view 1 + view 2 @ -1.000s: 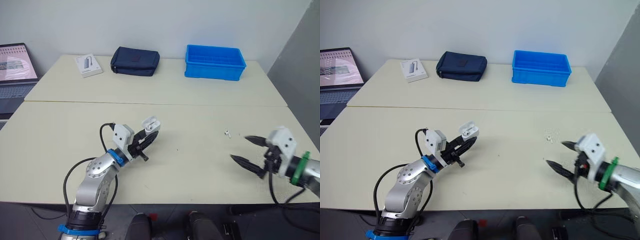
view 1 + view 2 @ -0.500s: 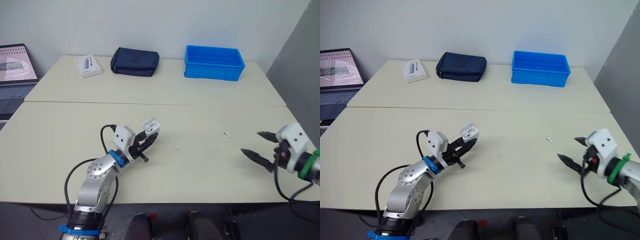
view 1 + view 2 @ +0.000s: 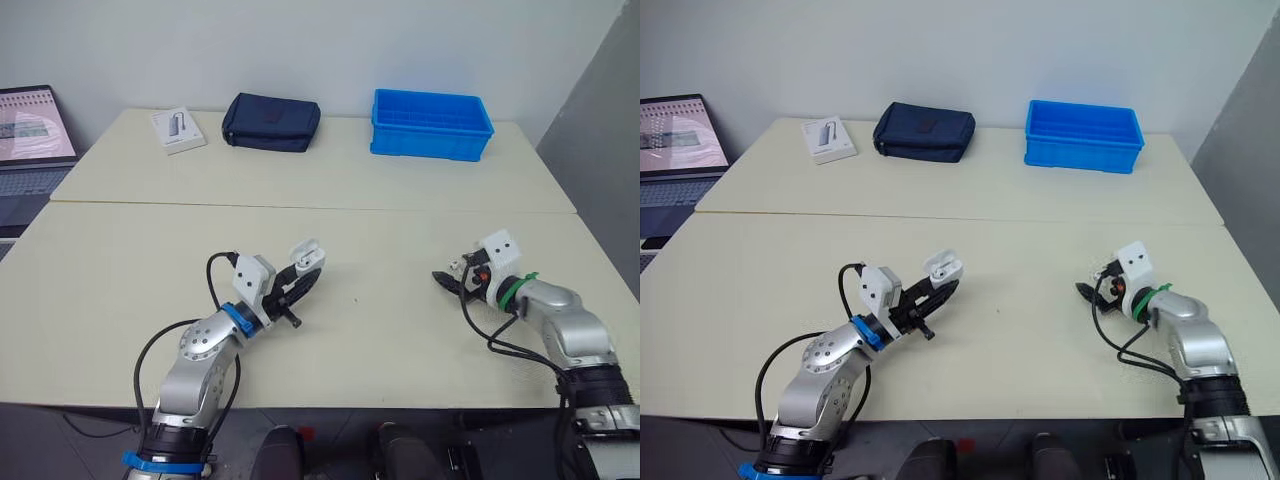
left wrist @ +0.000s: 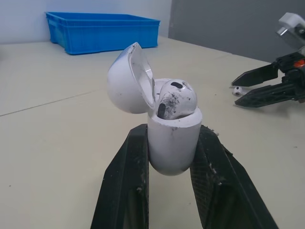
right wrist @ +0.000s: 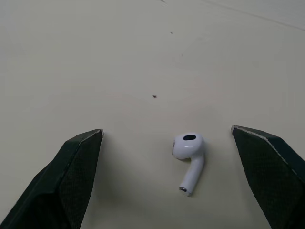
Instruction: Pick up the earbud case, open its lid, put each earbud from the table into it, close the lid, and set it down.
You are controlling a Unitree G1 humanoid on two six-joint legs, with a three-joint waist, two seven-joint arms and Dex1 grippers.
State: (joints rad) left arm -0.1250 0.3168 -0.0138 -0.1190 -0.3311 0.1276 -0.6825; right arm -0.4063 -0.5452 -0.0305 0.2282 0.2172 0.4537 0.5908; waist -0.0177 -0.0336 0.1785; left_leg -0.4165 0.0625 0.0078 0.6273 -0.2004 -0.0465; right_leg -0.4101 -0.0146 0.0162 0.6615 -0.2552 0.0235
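Note:
The second earbud [image 5: 194, 158] has a round head on top of a thin stem [image 5: 193, 176], so I expect it to go in only as far as its head when I put it into the case.
The white earbud case [image 4: 174, 138] is upright with its lid open, and one earbud [image 4: 176, 98] sits inside it. My left gripper [image 3: 305, 272] is shut on the case's body and holds it just above the table [image 3: 140, 250], left of centre. A second earbud [image 5: 189, 152] lies on the table at the right. My right gripper [image 5: 167, 131] is open and low over the table, one finger on each side of that earbud without touching it. From the left wrist view, that earbud [image 4: 237, 90] shows between the right gripper's black fingers [image 4: 259, 98].
A blue bin [image 3: 430, 122], a dark pouch [image 3: 270, 122] and a white box [image 3: 178, 130] stand along the far table edge. An open laptop [image 3: 35, 135] is at the far left.
My right gripper has swung in from the table's front right edge to straddle the loose earbud. The left gripper has kept the open case nearly still.

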